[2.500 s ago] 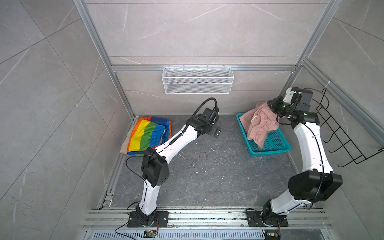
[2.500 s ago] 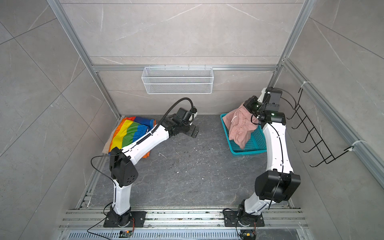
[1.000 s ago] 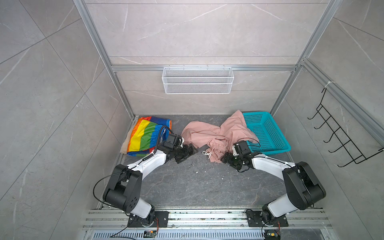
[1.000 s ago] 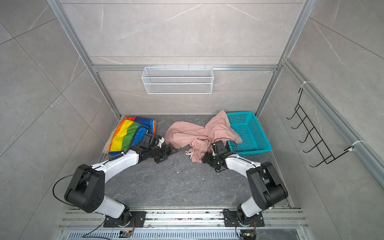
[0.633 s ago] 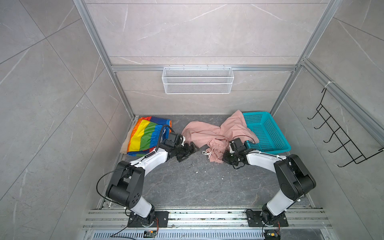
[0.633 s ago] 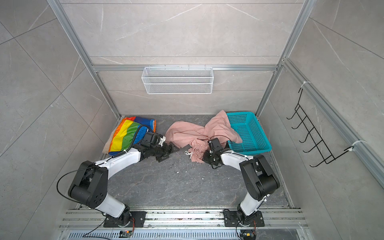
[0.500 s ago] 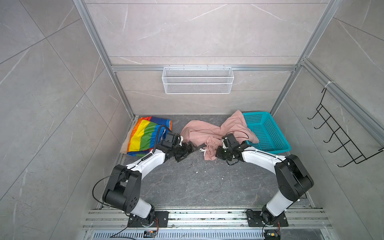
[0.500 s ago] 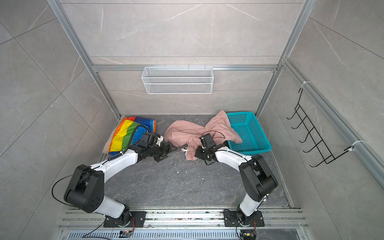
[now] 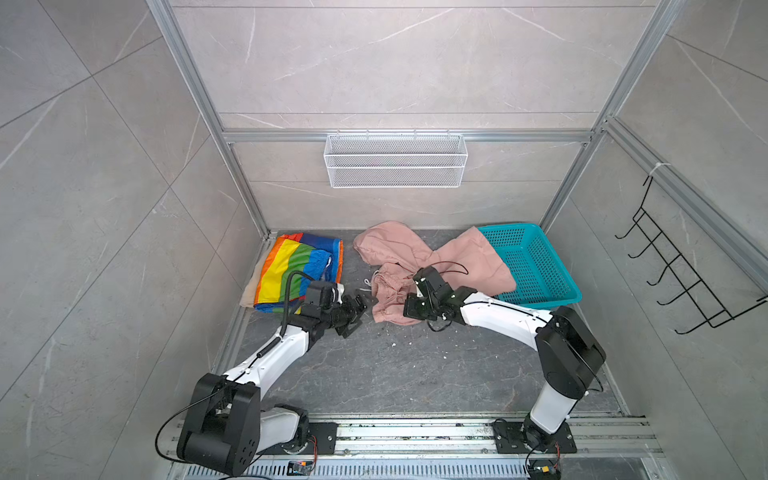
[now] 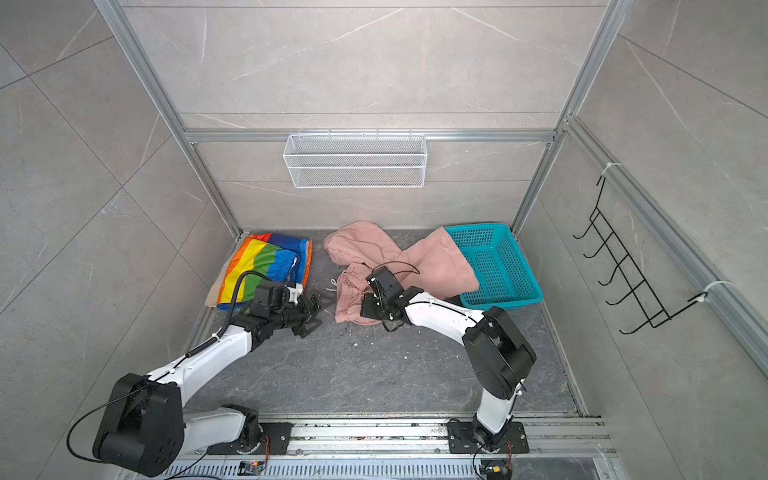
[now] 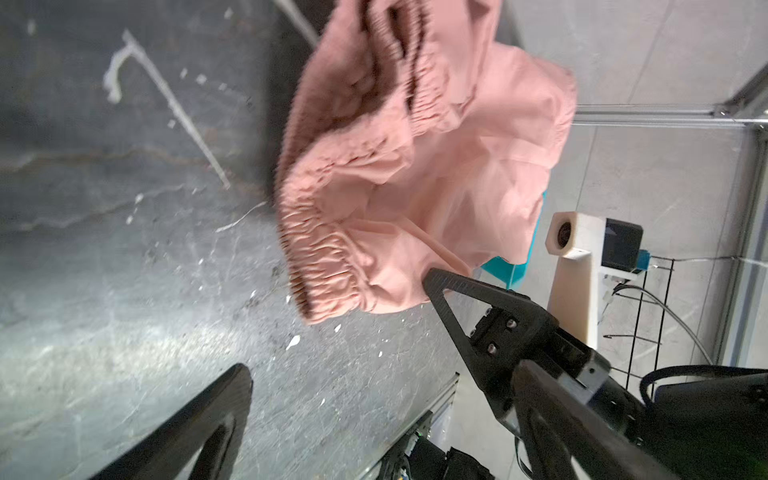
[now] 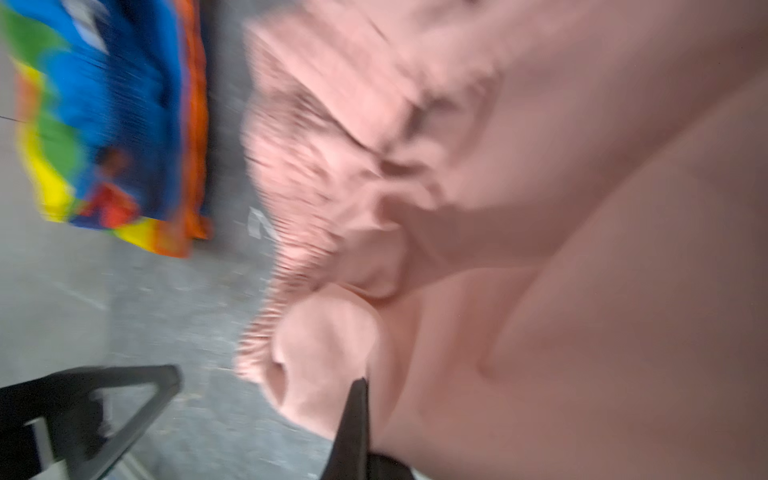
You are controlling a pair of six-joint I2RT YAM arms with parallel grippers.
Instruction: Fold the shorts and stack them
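Observation:
My gripper will lift the dusty pink shorts (image 9: 436, 264), and they will droop into a hanging fold because the back leg (image 9: 392, 241) lies limp behind the gathered waistband.
The dusty pink shorts (image 9: 457, 257) (image 10: 428, 257) lie crumpled mid-floor, one leg draped over the basket's rim. My right gripper (image 9: 405, 309) (image 10: 361, 309) (image 12: 359, 399) is shut on the pink fabric just behind the gathered waistband (image 11: 316, 249). My left gripper (image 9: 357, 309) (image 10: 318, 311) (image 11: 380, 374) hangs open and empty a short way left of that waistband, low over the floor. The rainbow-striped shorts (image 9: 295, 266) (image 10: 262, 262) (image 12: 116, 124) lie folded at the back left, on top of the beige shorts (image 9: 250, 291).
A teal perforated basket (image 9: 540, 266) (image 10: 507, 266) stands at the back right against the frame post. A white wire shelf (image 9: 395, 160) hangs on the back wall and black hooks (image 9: 681, 274) on the right wall. A white drawstring (image 11: 166, 95) trails on the grey floor.
The right gripper closed on the pink shorts and pulled the waistband left, toward the left gripper. The left gripper stayed open and moved left, lower and toward the front.

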